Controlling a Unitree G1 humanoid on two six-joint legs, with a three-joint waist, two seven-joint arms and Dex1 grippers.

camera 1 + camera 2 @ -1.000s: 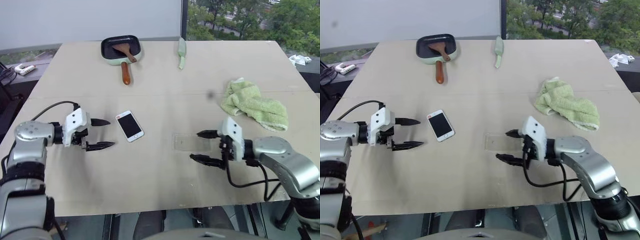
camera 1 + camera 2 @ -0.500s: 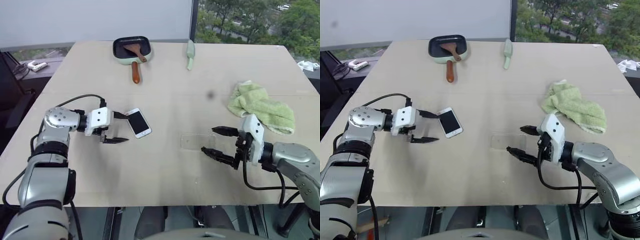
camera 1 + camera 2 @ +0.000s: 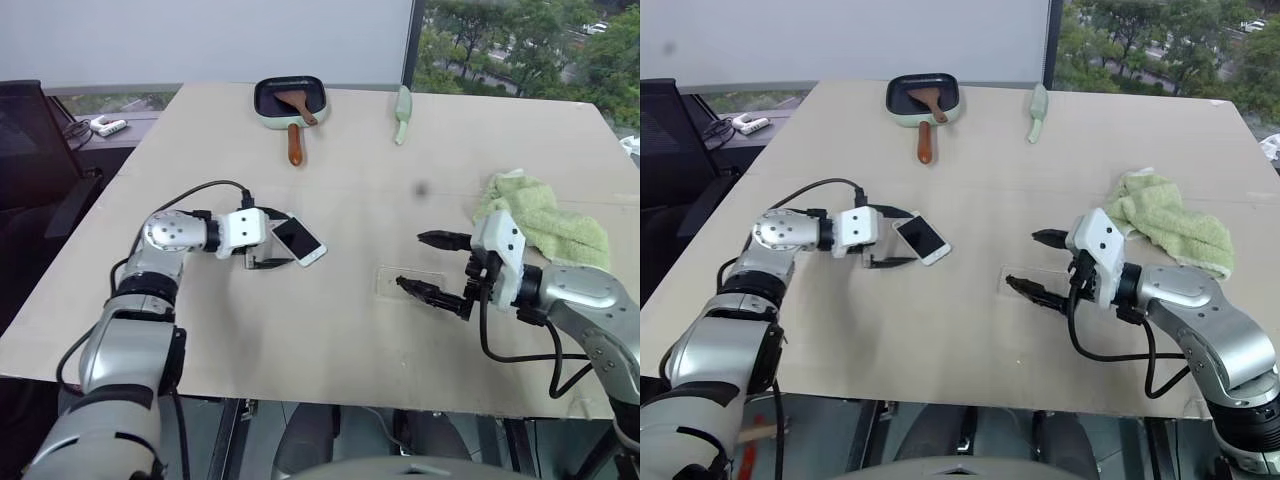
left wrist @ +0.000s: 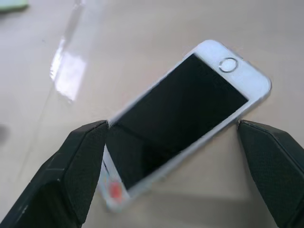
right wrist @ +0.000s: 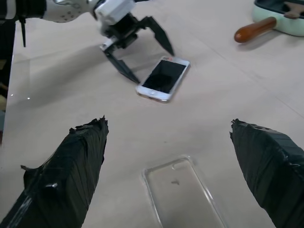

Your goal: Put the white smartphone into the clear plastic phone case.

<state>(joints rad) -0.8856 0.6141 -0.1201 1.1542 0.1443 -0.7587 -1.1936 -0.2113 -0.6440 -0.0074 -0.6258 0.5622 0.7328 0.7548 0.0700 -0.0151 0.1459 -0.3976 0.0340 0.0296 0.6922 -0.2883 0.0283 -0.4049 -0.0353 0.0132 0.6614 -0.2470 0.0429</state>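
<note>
Next, I turn the white smartphone (image 3: 299,241) square with my left gripper and pinch its long edges (image 3: 310,232) before lifting it, because it lies at a slant to the clear plastic phone case.
The white smartphone (image 3: 300,240) lies screen up on the tan table (image 3: 330,190), left of centre. My left gripper (image 3: 281,241) is open and straddles the phone's near end, one finger (image 4: 80,161) on each side of it, low over the table. The clear plastic phone case (image 5: 183,192) lies flat to the right of the phone, faint against the table. My right gripper (image 3: 409,259) is open and hovers well above the case, its lower finger (image 3: 1025,290) over the case's edge. Nothing is held by either gripper.
A green pan (image 3: 291,97) with a wooden spatula and a pale green utensil (image 3: 402,100) sit at the far side. A green cloth (image 3: 545,225) lies right of my right gripper. A dark chair (image 3: 30,140) stands off the table's left edge.
My left gripper has moved right and rolled, going from beside the phone to straddling its end. The right gripper has lifted slightly over the case. The camera view has shifted too.
</note>
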